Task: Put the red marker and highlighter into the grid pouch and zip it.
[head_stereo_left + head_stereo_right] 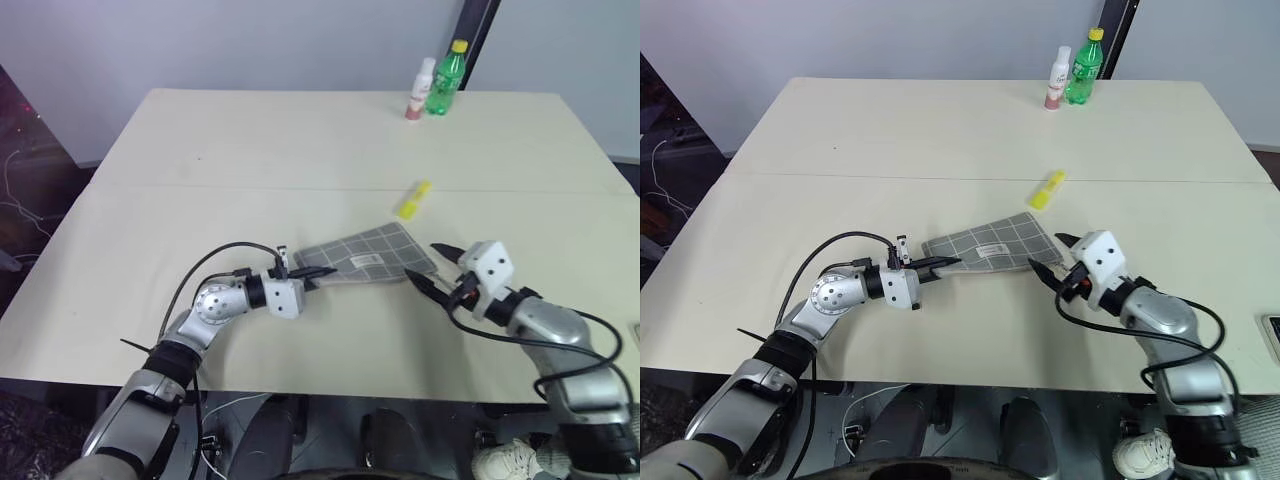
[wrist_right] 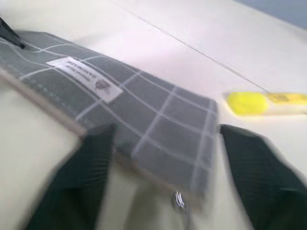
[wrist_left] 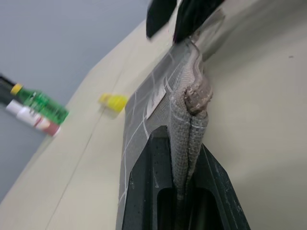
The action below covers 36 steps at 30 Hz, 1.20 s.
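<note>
I can see that the grid pouch is shut, its zipper pull hanging by my open right gripper. Next, I draw the pull toward my left gripper's end with my right gripper first.
The grid pouch, grey with white lines and a white label, is held tilted just above the table near its front. My left gripper is shut on the pouch's left end, and the fabric edge is pinched between its fingers. At the pouch's right end my right gripper stands open, its fingers straddling the corner where a small zipper pull shows. The yellow highlighter lies on the table just beyond the pouch. The red marker is out of view.
A green bottle and a white-and-pink bottle stand together at the table's far edge. The cream table stretches wide to the left and behind the pouch; its front edge runs close under both arms.
</note>
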Tool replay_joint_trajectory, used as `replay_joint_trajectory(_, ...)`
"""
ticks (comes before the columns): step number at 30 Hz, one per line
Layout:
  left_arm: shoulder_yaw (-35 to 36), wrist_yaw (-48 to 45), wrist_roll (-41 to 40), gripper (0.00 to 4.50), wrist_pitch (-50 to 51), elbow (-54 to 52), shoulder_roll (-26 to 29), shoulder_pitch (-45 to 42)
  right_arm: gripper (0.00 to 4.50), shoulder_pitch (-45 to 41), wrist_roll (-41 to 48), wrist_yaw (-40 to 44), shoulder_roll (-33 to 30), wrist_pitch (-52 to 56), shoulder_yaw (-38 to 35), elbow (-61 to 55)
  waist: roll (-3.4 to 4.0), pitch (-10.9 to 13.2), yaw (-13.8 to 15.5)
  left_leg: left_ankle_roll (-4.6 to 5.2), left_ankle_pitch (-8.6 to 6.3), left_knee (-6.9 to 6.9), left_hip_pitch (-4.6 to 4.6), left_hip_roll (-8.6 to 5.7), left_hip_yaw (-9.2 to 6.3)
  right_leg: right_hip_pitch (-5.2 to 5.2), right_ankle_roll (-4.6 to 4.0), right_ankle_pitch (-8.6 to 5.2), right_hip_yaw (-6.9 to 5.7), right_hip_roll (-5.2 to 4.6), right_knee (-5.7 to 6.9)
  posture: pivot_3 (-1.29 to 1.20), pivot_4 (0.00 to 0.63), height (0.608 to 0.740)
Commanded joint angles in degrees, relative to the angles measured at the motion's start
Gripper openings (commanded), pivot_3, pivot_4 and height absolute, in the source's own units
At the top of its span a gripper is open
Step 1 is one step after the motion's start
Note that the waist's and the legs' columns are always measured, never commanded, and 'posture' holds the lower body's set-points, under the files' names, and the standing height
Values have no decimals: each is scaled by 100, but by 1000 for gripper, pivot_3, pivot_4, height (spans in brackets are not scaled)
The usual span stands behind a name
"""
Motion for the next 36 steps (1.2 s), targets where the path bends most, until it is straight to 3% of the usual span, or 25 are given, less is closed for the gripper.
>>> replay_joint_trajectory(1, 237, 252, 26, 0, 159, -211, 80, 74, 4453, 264, 132, 105, -206, 382, -134, -315, 0, 0, -14, 0, 0, -1, 0, 0, 0, 0, 0, 0, 0, 0, 0, 0, 150, 740)
replay_joint_trajectory(10, 213, 284, 39, 0, 253, -492, 118, 217, 4453, -654, -446, -533, 310, 368, 319, 885, 0, 0, -19, 0, 0, -1, 0, 4, 1, -13, -2, 1, 0, -1, 1, 0, 150, 740)
replay_joint_trajectory(11, 216, 281, 35, 0, 260, -517, 125, 229, 4224, -772, -382, -547, 414, 451, 326, 1028, 0, 0, -14, 0, 0, -1, 0, 3, 1, -13, -2, 1, 0, -1, 1, 0, 150, 740)
replay_joint_trajectory(13, 226, 300, 59, 0, 287, -568, 144, 244, 3558, -948, -427, -545, 489, 514, 430, 1232, 0, 0, -13, 1, 0, 0, -1, 2, 1, -13, -1, 2, -1, 0, 1, 0, 150, 740)
replay_joint_trajectory(19, 253, 405, 135, 0, 405, -714, 162, 271, 339, -960, -560, -336, 413, 686, 886, 856, 0, 0, -17, 1, 0, 0, 0, 1, 1, -13, -1, 2, -1, 0, 4, 0, 150, 740)
replay_joint_trajectory(20, 244, 444, 178, 0, 401, -731, 164, 280, 89, -916, -619, -296, 372, 713, 1016, 731, 0, 0, -21, 1, 0, 0, 0, 1, 1, -13, -1, 2, 0, 0, 4, 0, 150, 740)
replay_joint_trajectory(28, 81, 575, 395, 0, 411, -713, -7, 250, 89, -1440, -1422, -96, 391, 532, 2309, 39, 0, 0, -34, 0, 0, -1, 0, 4, 0, -18, -2, 1, 0, 3, 5, 0, 150, 740)
replay_joint_trajectory(33, -67, 670, 772, 0, 343, -435, -86, 62, 89, -1773, -1996, 615, -15, -689, 2951, 86, -2, 1, -1, 0, 0, 1, -5, -4, 1, -19, -1, 2, -2, -1, 4, 0, 150, 740)
replay_joint_trajectory(36, -151, 692, 897, 0, 247, -296, -122, -43, 89, -1953, -1591, 764, 249, -769, 2783, 184, -6, -2, -12, 0, 0, 5, -2, -5, 0, -11, 0, 2, -3, -1, 4, 0, 150, 740)
